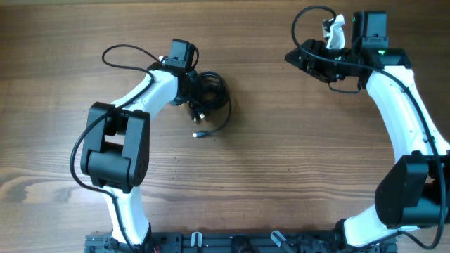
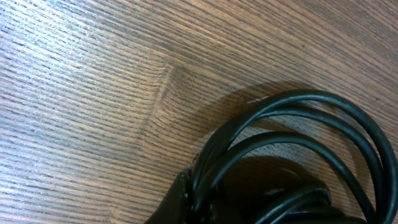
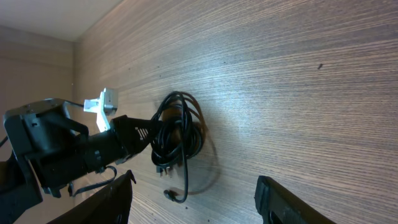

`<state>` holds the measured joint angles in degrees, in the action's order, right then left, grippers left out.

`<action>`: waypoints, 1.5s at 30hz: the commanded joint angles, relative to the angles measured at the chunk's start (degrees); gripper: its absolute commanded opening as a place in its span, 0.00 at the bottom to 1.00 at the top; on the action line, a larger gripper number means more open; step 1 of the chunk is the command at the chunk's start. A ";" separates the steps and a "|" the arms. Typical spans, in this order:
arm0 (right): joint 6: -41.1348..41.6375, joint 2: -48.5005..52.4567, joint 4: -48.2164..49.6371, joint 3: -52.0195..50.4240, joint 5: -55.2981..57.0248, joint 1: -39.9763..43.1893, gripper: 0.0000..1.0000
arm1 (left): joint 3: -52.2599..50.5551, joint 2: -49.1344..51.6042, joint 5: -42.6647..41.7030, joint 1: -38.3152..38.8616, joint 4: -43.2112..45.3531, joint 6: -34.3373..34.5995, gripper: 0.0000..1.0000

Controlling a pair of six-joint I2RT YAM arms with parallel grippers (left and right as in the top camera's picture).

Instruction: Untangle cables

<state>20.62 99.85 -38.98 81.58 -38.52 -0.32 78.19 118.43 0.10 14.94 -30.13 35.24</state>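
Note:
My left gripper has hold of only one side of the coiled bundle (image 1: pixel 196 91). My right gripper should grab the opposite side (image 1: pixel 223 90) before I pull the loops apart.
The cables (image 1: pixel 211 90) are a small coiled black bundle on the wooden table, left of centre. One loose end trails toward the front and ends in a small plug (image 1: pixel 199 133). My left gripper (image 1: pixel 191 90) is down at the bundle's left side and shut on the cables. In the left wrist view the cable loops (image 2: pixel 298 155) press against one finger and fill the lower right. My right gripper (image 1: pixel 309 67) is open and empty at the far right, well away from the bundle. The right wrist view shows its jaws (image 3: pixel 199 205) spread wide, with the bundle (image 3: pixel 177 127) and its plug end (image 3: pixel 171 195) beyond.
The wooden table (image 1: pixel 281 161) is bare around the bundle. The left arm's own thicker wire (image 1: pixel 126 50) loops at the far left. The right arm's wire (image 1: pixel 309 17) arcs at the far right. A black base rail (image 1: pixel 211 242) runs along the front edge.

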 commanded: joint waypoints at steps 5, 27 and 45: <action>-4.37 0.31 2.73 1.86 -6.62 -5.75 0.64 | -0.92 -5.75 -12.79 -1.01 2.34 -7.82 0.04; 18.60 3.28 13.57 2.03 -8.90 -18.49 0.40 | -0.94 -18.80 -30.97 -1.03 8.76 8.15 0.04; 26.34 11.06 22.99 2.03 -6.95 -18.97 0.40 | -0.94 -18.78 -41.68 -0.92 15.10 8.98 0.04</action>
<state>44.03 109.82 -18.00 82.46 -46.00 -18.98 76.99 100.22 -38.52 13.91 -15.57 43.29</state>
